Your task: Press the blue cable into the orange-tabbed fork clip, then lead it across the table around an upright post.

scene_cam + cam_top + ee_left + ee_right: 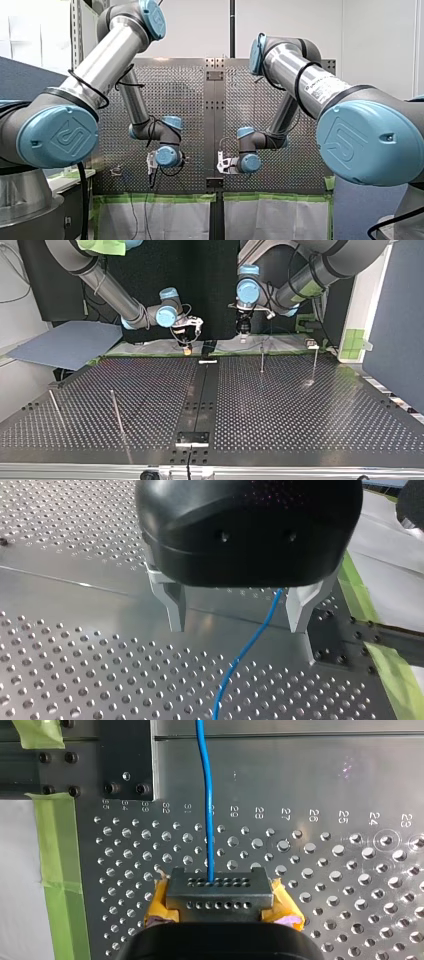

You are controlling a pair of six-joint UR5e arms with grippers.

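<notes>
The thin blue cable [203, 755] already curves gently ahead of the grey tip, so it will bend into a smooth arc when the robot carries it across.
The blue cable [207, 805] runs straight ahead out of the middle of my right gripper [219, 895]. That gripper's grey tip, with yellow pads [287, 912] at its sides, is shut on the cable just above the perforated table. My left gripper [237, 612] hangs open over the plate. The same cable [245, 650] passes loosely between its metal fingers [172, 605] and touches neither. In the top view both grippers are at the far edge, my right one [187, 347] left of my left one [243, 332]. Thin upright posts [262, 359] stand nearby. I cannot make out an orange-tabbed clip.
More posts stand at the top view's right [315, 362] and near left [117, 412]. A small pale fixture [312, 345] sits at the far right edge. Green tape [60, 850] and white sheeting border the table [280, 405]. A dark centre strip [202, 395] divides the plate.
</notes>
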